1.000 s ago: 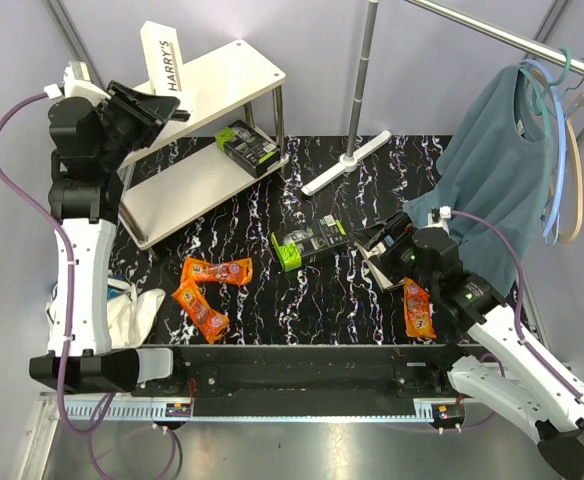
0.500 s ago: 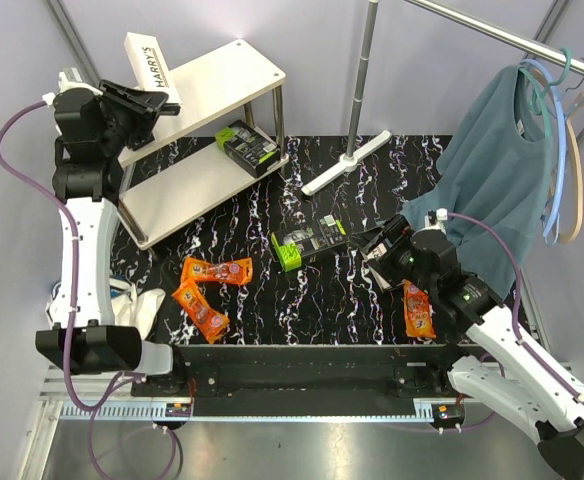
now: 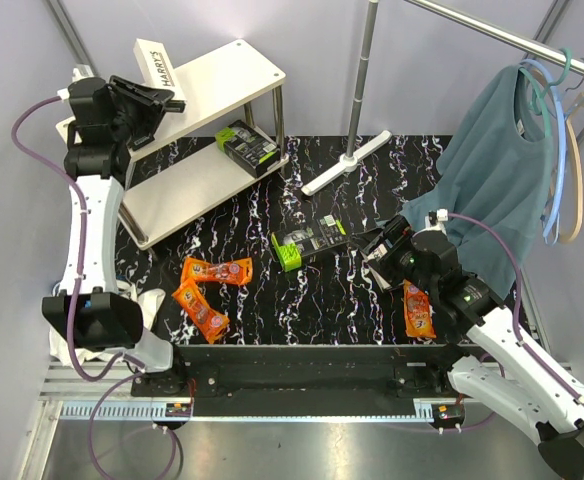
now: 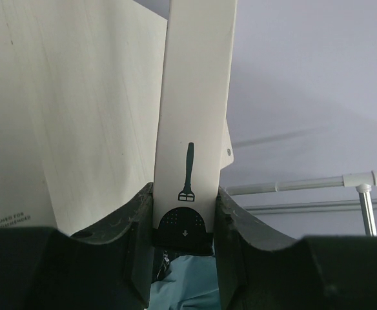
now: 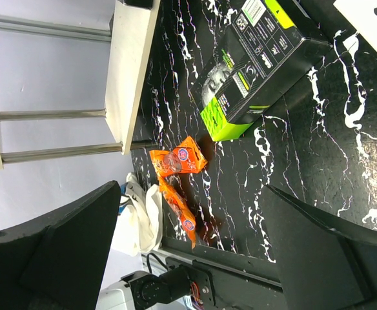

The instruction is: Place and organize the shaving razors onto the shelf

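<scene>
The white HARRY'S box (image 3: 156, 63) is held in my left gripper by its black end over the open top board (image 3: 217, 85). I should keep bringing the box down until it rests there.
My left gripper (image 3: 162, 97) is shut on the black end of a white HARRY'S razor box (image 3: 154, 62), held tilted above the middle of the shelf's top board (image 3: 234, 72). In the left wrist view the box (image 4: 195, 97) stands pinched between the gripper's (image 4: 184, 223) jaws. A black-and-green pack (image 3: 247, 143) lies on the lower board (image 3: 177, 190). Another black-and-green pack (image 3: 307, 243) lies mid-table, with my right gripper (image 3: 372, 246) open just to its right. Two orange packets (image 3: 217, 270) (image 3: 200, 308) lie front left, a third (image 3: 418, 308) by the right arm. The right wrist view shows the pack (image 5: 253, 64), the packets (image 5: 179, 158) and the open gripper (image 5: 195, 252).
A white T-shaped rack foot (image 3: 347, 165) and its pole (image 3: 365, 70) stand at the back middle. A teal garment (image 3: 502, 170) hangs from the rail on the right. A white cloth (image 3: 132, 305) lies off the table's left edge. A white box corner (image 5: 372, 19) shows near my right gripper.
My left arm has swung the HARRY'S box down toward the middle of the top board. The right gripper has edged slightly left toward the pack.
</scene>
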Motion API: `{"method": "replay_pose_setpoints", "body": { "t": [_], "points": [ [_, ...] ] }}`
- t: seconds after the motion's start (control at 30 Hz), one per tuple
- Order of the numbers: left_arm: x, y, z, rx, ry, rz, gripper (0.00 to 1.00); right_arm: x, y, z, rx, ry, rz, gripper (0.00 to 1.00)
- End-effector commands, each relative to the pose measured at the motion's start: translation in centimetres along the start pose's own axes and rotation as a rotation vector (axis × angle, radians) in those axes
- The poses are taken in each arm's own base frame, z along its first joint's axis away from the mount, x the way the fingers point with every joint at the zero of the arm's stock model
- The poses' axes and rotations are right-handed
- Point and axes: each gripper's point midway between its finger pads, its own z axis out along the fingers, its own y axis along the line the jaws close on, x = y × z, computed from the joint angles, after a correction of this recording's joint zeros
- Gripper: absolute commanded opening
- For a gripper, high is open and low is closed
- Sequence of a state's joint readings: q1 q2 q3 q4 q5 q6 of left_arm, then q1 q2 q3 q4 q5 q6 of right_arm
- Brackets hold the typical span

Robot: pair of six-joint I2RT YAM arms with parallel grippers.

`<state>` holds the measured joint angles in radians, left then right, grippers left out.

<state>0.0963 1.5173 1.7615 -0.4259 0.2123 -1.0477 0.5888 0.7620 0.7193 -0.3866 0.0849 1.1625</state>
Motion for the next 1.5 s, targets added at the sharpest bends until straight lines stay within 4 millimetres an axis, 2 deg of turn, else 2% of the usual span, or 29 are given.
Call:
{"method": "replay_pose_setpoints", "body": {
  "t": [0.0, 0.03, 0.1, 0.23, 0.4, 0.6, 0.8, 0.83, 0.97, 1.17, 1.3, 1.33, 1.47],
  "points": [
    [-1.3, -3.7, 0.5, 0.104, -0.048, 0.047, 0.24, -0.3, 0.7, -0.3, -0.036, -0.009, -0.020, 1.00],
    [-1.3, -4.4, 0.5, 0.117, -0.049, 0.053, 0.25, -0.2, 0.6, -0.2, -0.033, -0.007, -0.021, 1.00],
    [-1.1, -4.1, 1.3, 0.102, -0.046, 0.055, 0.25, -0.3, 0.7, -0.3, -0.036, -0.009, -0.022, 1.00],
    [-0.9, -4.4, 1.7, 0.100, -0.054, 0.062, 0.27, -0.2, 0.6, -0.4, -0.033, -0.007, -0.025, 1.00],
    [-0.5, -3.5, 2.5, 0.073, -0.050, 0.067, 0.30, -0.2, 0.6, -0.3, -0.032, -0.005, -0.027, 1.00],
    [0.4, -2.6, 3.9, 0.038, -0.046, 0.053, 0.39, -0.2, 0.7, -0.4, -0.037, -0.006, -0.029, 1.00],
    [0.5, -2.6, 5.4, 0.034, -0.040, 0.048, 0.43, -0.2, 0.5, -0.6, -0.036, -0.008, -0.033, 1.00],
    [1.6, -2.9, 5.6, 0.038, -0.024, 0.053, 0.44, -0.2, 0.6, -0.6, -0.039, -0.008, -0.033, 1.00],
    [1.7, -2.4, 5.7, 0.019, -0.032, 0.051, 0.48, -0.2, 0.6, -0.7, -0.037, -0.005, -0.039, 1.00],
    [2.8, -2.1, 5.7, 0.015, -0.009, 0.059, 0.61, -0.2, 0.5, -0.7, -0.038, -0.007, -0.042, 1.00],
    [3.1, -1.8, 4.9, -0.010, -0.003, 0.068, 0.79, -0.3, 0.7, -0.8, -0.042, -0.009, -0.042, 1.00],
    [2.9, -1.9, 4.8, -0.013, -0.007, 0.072, 0.86, -0.3, 0.6, -0.8, -0.039, -0.009, -0.041, 1.00],
    [2.9, -3.3, 4.3, 0.020, 0.011, 0.144, 0.91, -0.3, 0.5, -0.8, -0.037, -0.014, -0.042, 1.00]
  ]
}}
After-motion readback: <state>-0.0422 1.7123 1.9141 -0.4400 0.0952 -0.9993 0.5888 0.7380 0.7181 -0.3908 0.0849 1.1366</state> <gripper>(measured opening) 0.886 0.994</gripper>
